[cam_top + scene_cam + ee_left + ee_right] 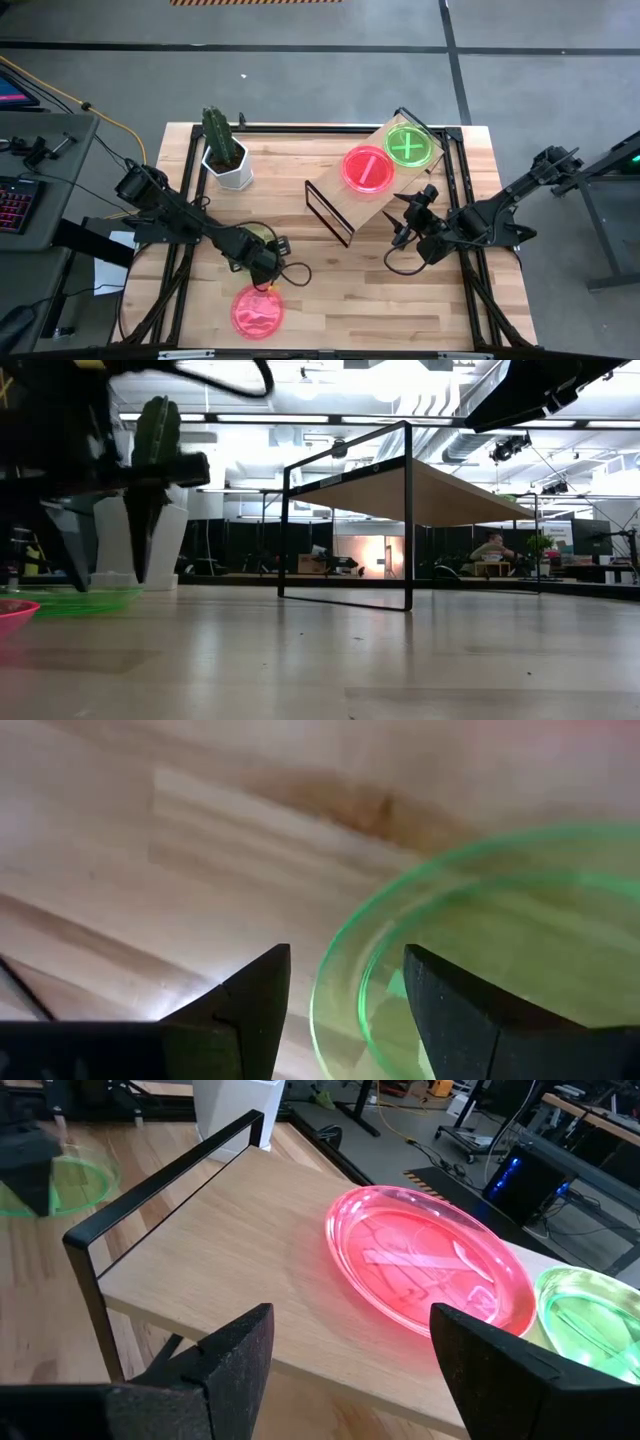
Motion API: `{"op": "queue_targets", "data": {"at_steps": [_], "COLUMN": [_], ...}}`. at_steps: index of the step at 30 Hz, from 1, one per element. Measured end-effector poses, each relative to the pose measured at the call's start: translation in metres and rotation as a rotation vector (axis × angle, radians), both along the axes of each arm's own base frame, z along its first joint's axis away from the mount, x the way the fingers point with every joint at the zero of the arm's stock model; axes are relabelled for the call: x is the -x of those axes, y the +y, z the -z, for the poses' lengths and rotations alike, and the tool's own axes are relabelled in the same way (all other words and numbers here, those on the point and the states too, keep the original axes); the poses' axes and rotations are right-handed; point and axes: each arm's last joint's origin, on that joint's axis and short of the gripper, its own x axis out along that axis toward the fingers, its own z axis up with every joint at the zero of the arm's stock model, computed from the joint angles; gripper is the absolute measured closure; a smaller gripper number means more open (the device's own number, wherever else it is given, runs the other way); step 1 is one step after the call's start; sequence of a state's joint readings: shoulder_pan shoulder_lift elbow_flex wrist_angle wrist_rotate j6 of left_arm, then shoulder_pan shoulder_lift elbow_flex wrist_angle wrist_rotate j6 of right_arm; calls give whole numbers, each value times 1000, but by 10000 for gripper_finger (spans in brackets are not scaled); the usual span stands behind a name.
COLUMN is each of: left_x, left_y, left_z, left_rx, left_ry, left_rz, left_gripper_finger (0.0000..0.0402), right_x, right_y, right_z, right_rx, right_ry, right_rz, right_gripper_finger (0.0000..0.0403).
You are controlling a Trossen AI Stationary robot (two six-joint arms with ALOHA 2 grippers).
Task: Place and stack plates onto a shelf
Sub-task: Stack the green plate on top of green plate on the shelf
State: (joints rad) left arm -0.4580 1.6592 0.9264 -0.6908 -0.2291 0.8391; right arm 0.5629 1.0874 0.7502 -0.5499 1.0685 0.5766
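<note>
The green plate (520, 955) has a sunken middle, and the sloping rim (341, 978) goes around it, so I expect the plate to settle into the green plate on the shelf when I lower it there.
My left gripper (265, 265) is open and hangs low over a green plate (500, 930) near the table's near-left part. One finger (250, 1010) stands outside the plate's rim (335, 975) and the other (450, 1010) inside it. The plate (75, 600) lies flat on the table. A pink plate (258, 312) lies just nearer the front edge. The shelf (345, 195) carries a pink plate (367, 168) and a green plate (409, 146), side by side. My right gripper (405, 215) is open at the shelf's near-right edge, facing the pink plate (430, 1260).
A white pot with a cactus (228, 165) stands at the table's far left, beyond my left arm. The shelf's black wire frame (95, 1270) rises at its end towards the table's left. Bare tabletop (380, 300) spreads between the two arms near the front edge.
</note>
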Motion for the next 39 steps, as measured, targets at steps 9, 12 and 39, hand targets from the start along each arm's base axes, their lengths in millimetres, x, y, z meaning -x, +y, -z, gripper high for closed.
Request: {"op": "queue_targets", "data": {"at_steps": [9, 12, 39], "left_x": [-9, -10, -36], "left_y": [10, 10, 0], "left_z": [14, 15, -24], "left_rx": [-22, -24, -26], "left_ry": [51, 55, -88], "left_rz": [42, 44, -105], "left_gripper_finger": [218, 218, 401], "right_x": [0, 0, 0], "right_y": [0, 0, 0], "right_z": [0, 0, 0], "right_rx": [-8, -12, -36], "right_ry": [1, 1, -7], "right_rz": [-4, -4, -4], "right_gripper_finger": [142, 142, 142]}}
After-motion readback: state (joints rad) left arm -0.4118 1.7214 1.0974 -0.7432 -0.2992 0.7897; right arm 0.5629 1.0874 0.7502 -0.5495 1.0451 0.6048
